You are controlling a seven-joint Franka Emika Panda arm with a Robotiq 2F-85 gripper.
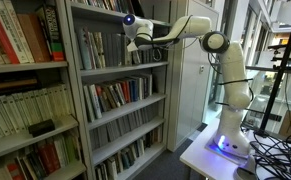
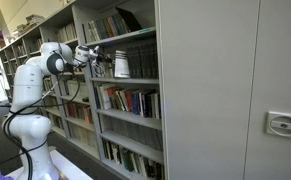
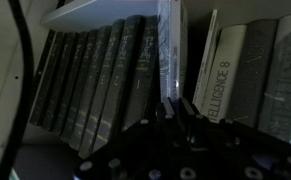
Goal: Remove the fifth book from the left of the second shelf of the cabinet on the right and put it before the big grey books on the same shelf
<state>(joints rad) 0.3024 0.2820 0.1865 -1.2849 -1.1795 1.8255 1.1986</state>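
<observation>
My gripper needs to turn the slim pale book it is holding, because the book slants against the big grey books. The book should line up with their spines before my gripper lets go of it.
In the wrist view my gripper is shut on a slim pale book that stands upright. Directly left of this book runs the row of big grey books. To its right, past a dark gap, stand slim pale spines, one of them leaning. Both exterior views show the gripper reaching into the second shelf of the cabinet. My fingers hide the book's upper end.
The shelf board above hangs close over the book tops. A bookcase with red and cream books adjoins the cabinet. Tall grey doors flank it. The robot's base stands on a white table beside cables.
</observation>
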